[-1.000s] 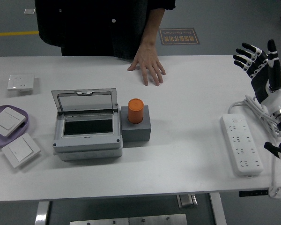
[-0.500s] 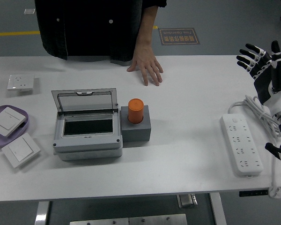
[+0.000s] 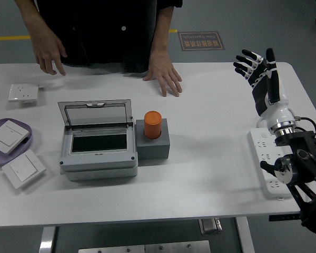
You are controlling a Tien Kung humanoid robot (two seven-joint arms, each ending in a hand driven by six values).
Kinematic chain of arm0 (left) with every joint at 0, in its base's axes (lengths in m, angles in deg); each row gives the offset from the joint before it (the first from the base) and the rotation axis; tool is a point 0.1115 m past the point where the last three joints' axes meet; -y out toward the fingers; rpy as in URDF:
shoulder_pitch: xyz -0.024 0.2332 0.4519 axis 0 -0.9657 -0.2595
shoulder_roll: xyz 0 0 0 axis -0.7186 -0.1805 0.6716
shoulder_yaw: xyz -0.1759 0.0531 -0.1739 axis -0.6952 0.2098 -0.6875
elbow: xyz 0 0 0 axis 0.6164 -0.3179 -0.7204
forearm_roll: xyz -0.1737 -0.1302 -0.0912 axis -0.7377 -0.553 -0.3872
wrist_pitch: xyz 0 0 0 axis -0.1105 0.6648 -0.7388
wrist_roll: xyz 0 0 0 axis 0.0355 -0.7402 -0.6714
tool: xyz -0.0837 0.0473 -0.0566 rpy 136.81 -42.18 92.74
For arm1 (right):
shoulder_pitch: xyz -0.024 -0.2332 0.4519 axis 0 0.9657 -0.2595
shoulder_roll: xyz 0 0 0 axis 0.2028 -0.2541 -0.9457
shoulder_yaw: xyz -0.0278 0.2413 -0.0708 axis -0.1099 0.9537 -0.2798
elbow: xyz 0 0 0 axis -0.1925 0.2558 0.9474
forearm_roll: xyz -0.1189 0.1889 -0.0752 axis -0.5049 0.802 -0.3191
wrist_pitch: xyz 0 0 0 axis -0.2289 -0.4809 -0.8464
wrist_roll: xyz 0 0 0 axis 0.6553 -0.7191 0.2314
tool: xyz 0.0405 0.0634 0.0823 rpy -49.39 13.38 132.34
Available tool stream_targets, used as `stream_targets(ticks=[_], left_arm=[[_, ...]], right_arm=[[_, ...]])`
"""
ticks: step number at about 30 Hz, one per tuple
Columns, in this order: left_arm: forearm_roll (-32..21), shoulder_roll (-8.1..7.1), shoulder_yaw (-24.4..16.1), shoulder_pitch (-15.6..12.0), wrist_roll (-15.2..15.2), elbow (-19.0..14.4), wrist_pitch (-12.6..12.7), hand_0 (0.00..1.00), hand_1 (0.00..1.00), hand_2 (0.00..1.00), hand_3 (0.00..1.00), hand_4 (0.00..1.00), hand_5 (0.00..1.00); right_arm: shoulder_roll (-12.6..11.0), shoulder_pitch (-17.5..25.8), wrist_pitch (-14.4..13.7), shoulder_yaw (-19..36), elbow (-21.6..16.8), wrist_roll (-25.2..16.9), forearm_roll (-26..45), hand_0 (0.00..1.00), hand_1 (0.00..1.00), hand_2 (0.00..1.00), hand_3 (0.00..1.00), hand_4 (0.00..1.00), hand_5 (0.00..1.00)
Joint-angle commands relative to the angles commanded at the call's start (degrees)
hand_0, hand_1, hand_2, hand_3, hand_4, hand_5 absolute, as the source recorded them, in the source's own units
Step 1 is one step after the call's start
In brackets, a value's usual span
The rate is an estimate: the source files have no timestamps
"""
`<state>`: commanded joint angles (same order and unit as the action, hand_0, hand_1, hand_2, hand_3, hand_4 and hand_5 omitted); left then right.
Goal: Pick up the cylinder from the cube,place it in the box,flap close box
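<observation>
The orange cylinder's base (image 3: 152,123) is sunk into the dark grey cube's top (image 3: 154,137), so I expect to see an empty round hollow when I lift the cylinder out.
An orange cylinder (image 3: 152,124) stands upright on a dark grey cube (image 3: 153,141) near the table's middle. Touching the cube's left side is a grey box (image 3: 98,149) whose clear flap lid (image 3: 96,113) stands raised at the back, the dark inside showing. My right hand (image 3: 258,73) is held up over the table's right part, fingers spread and holding nothing, well to the right of the cylinder. The left hand is out of view.
A person stands at the far side, one hand (image 3: 165,74) flat on the table behind the cube, the other (image 3: 46,52) hovering at the far left. A white power strip (image 3: 270,161) lies under my right arm. Wall switches (image 3: 22,168), a purple plate (image 3: 26,143) and a socket (image 3: 22,93) sit at the left.
My right arm has swung left and further over the table, now above the power strip. The person's other hand has come into view at the far left.
</observation>
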<state>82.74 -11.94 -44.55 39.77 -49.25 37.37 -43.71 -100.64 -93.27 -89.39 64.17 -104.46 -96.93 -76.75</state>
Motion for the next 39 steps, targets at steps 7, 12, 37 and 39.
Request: stream_targets(ticks=[7, 12, 37, 39], left_arm=[[0.04, -0.27, 0.15, 0.23, -0.05, -0.01, -0.12, 0.66, 0.673, 0.602, 0.673, 0.693, 0.32], [0.01, -0.26, 0.28, 0.44, -0.19, -0.03, -0.11, 0.66, 0.673, 0.603, 0.673, 0.693, 0.321], [-0.01, -0.02, 0.95, 0.81, -0.35, -0.12, 0.05, 0.66, 0.673, 0.601, 0.672, 0.692, 0.32], [0.05, -0.01, 1.02, 0.87, -0.36, -0.14, 0.05, 0.66, 0.673, 0.601, 0.672, 0.692, 0.319]], right_arm=[[3.17, -6.27, -0.18, -9.9, 5.83, -0.66, 1.51, 0.787, 0.752, 0.735, 0.774, 0.86, 0.302], [4.62, -9.22, -0.13, -15.72, 9.44, -0.47, 2.49, 0.797, 0.754, 0.731, 0.769, 0.831, 0.265], [7.58, -15.38, 1.12, -30.31, 14.9, 0.88, 3.36, 0.811, 0.75, 0.717, 0.753, 0.831, 0.291], [7.65, -15.81, 1.26, -30.85, 15.77, 0.94, 3.58, 0.813, 0.751, 0.712, 0.751, 0.832, 0.294]])
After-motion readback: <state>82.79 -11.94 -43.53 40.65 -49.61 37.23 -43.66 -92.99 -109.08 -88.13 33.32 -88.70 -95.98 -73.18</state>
